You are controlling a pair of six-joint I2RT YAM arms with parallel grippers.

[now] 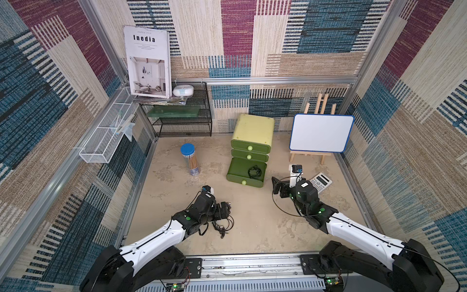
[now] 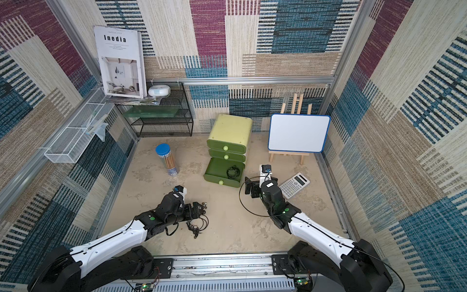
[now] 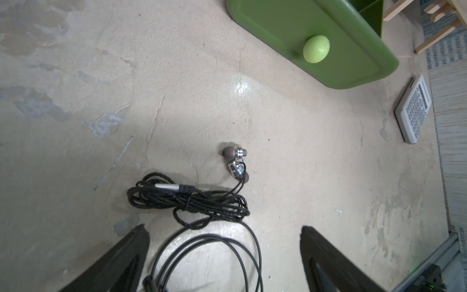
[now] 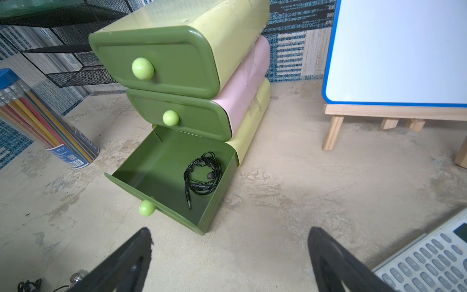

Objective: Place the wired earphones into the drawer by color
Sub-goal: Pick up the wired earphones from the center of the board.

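My left gripper needs to lift only the coil [image 3: 204, 200] into the open drawer, because the braided coil rests against loose cable loops [image 3: 210, 236], far from my right gripper.
A green drawer unit [image 1: 252, 129] stands at the back, its bottom drawer [image 4: 156, 164] pulled open. One coiled black set of wired earphones [image 4: 203, 174] lies inside it, seen in both top views [image 1: 254, 172] [image 2: 233, 172]. More black earphones [image 1: 223, 225] lie tangled on the floor. In the left wrist view a braided coil [image 3: 189, 199] with silver earbuds [image 3: 237, 161] lies ahead of the fingers, and looser black cable loops lie between them. My left gripper [image 3: 225, 228] hangs open over that tangle. My right gripper [image 4: 230, 231] is open and empty, over bare floor by the drawer's front right corner.
A calculator [image 1: 320, 182] lies on the floor right of my right gripper [image 1: 278, 187]. A whiteboard on a wooden easel [image 1: 321, 132] stands at the back right. A pencil jar with a blue lid [image 1: 190, 159] stands left of the drawers, and a black wire shelf [image 1: 182, 113] behind it.
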